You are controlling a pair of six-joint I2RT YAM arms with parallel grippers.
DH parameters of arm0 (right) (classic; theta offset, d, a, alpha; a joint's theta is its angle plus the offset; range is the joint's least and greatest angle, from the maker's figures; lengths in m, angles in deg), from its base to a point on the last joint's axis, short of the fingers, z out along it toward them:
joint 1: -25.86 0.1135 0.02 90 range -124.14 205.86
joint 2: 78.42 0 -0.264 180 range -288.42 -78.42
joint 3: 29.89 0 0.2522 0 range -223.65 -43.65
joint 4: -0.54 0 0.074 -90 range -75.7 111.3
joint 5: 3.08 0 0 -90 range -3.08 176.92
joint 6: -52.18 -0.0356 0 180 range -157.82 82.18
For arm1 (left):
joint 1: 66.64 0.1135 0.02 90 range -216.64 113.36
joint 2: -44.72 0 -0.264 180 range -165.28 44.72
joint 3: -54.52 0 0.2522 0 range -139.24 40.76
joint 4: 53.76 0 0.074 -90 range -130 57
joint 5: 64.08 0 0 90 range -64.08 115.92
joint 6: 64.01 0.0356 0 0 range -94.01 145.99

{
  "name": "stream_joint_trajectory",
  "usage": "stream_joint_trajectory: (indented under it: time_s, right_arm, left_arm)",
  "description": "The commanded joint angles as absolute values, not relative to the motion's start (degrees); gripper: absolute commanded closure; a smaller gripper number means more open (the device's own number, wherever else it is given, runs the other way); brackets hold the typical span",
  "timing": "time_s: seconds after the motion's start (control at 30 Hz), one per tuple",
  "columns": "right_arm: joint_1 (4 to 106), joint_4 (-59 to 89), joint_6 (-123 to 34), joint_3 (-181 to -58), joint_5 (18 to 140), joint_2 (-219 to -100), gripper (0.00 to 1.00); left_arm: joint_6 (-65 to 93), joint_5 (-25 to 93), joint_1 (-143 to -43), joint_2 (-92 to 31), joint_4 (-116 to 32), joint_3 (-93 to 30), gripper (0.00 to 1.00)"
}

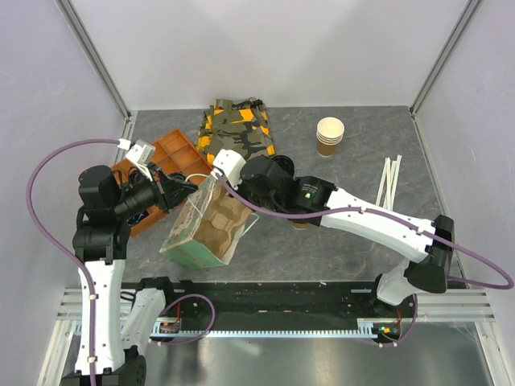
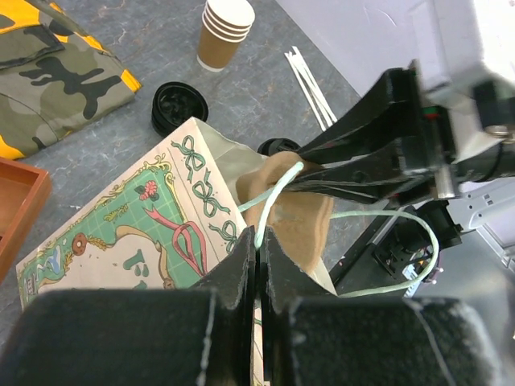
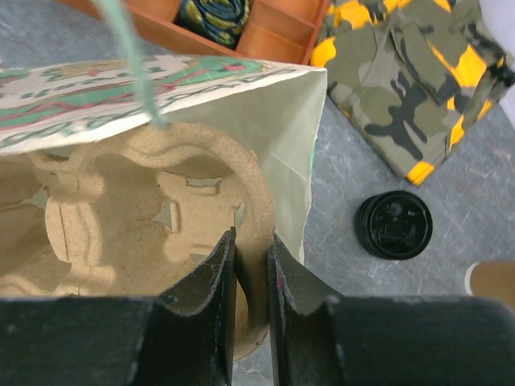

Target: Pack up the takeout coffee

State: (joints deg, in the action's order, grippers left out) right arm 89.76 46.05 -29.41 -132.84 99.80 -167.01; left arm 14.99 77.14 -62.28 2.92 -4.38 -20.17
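Next, I raise the pulp cup carrier back with my right gripper until the paper bag tilting around it stands upright, before I lower the carrier deeper.
The printed paper bag lies tilted with its mouth open, a pulp cup carrier partly inside. My left gripper is shut on the bag's pale green string handle and holds the mouth up; it also shows in the top view. My right gripper is shut on the carrier's rim at the bag mouth. The takeout coffee is mostly hidden under my right forearm; only a brown bit shows, and a black lid edge behind the bag.
A loose black lid lies right of the bag, also seen in the left wrist view. A stack of lidless paper cups stands at the back. A camo cloth, an orange tray and white straws lie around.
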Motion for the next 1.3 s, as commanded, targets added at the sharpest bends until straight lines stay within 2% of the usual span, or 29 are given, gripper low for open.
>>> stream_joint_trajectory:
  time_s: [0.0, 0.27, 0.47, 0.6, 0.83, 1.03, 1.27]
  right_arm:
    - [89.85, 44.28, -34.21, -134.36, 105.54, -169.29, 1.0]
    - [90.73, 38.39, -35.53, -131.99, 105.82, -169.74, 1.0]
    - [90.99, 23.02, -29.48, -118.81, 99.93, -163.41, 1.0]
    - [90.99, 21.42, -28.06, -116.95, 100.63, -163.93, 1.0]
    - [90.81, 16.85, -27.45, -112.21, 97.2, -157.26, 1.0]
    - [90.9, 22.45, -26.04, -115.53, 95.89, -155.32, 1.0]
    - [91.43, 31.95, -24.46, -120.82, 95.26, -154.62, 1.0]
  left_arm:
    - [14.39, 77.08, -62.34, 3.5, -5.63, -18.57, 0.98]
    - [10.44, 76.29, -62.42, 3.94, -7.13, -16.29, 0.98]
    - [8.15, 77.51, -62.34, 3.5, -8.53, -15.85, 0.98]
    - [5.96, 80.94, -62.34, 2.45, -11.78, -16.81, 0.98]
    - [-1.05, 89.62, -62.77, -0.63, -17.23, -17.52, 0.98]
    - [-9.07, 91.66, -71.29, -2.13, -24.78, -17.69, 0.98]
    - [-18.91, 100.09, -71.83, -2.74, -35.75, -18.57, 0.98]
